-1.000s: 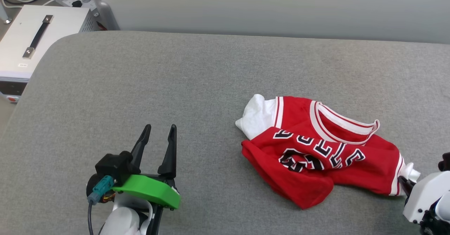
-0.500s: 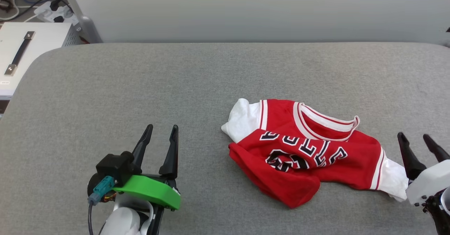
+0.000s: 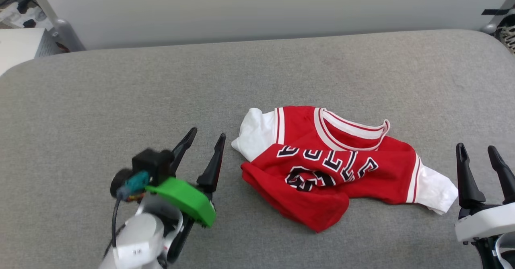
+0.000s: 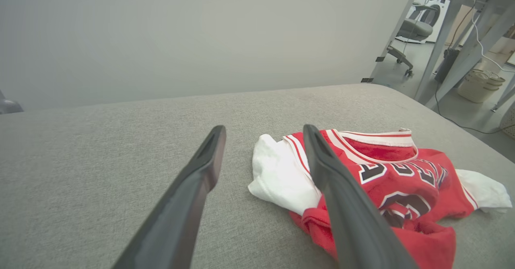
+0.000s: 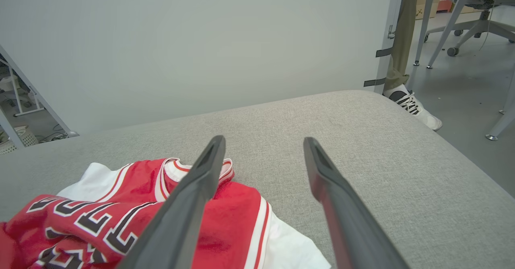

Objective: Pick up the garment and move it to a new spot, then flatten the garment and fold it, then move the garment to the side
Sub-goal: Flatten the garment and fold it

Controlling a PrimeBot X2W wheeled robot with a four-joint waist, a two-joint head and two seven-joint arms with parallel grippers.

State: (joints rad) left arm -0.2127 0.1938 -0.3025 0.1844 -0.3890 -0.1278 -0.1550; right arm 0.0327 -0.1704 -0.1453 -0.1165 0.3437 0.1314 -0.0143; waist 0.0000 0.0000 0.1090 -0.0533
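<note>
I expect the garment [image 3: 381,172] to open out into a much longer red body when I lift and spread it, because the number [image 3: 309,178] is squashed between loose folds.
The garment [image 3: 334,168], a red jersey with white sleeves and black lettering, lies crumpled on the grey table [image 3: 120,92], a little right of centre. Its lower half is bunched up over the number. My left gripper [image 3: 205,138] stands open just left of the white sleeve, apart from it. In the left wrist view the garment [image 4: 386,176] lies right of the open left gripper [image 4: 263,134]. My right gripper [image 3: 476,150] is open at the lower right, just past the other sleeve. The right wrist view has the garment [image 5: 120,208] at lower left of the right gripper [image 5: 263,144].
A pale wall [image 3: 257,7] runs behind the table's far edge. A white box [image 3: 16,46] and a power strip sit off the far left corner. A person's shoe [image 5: 410,104] and trouser leg stand past the far right corner, with office chairs [image 5: 470,3] beyond.
The head camera has turned right, shifting the whole picture left. My right gripper let go of the white sleeve and opened. My left gripper has moved closer to the garment's left sleeve.
</note>
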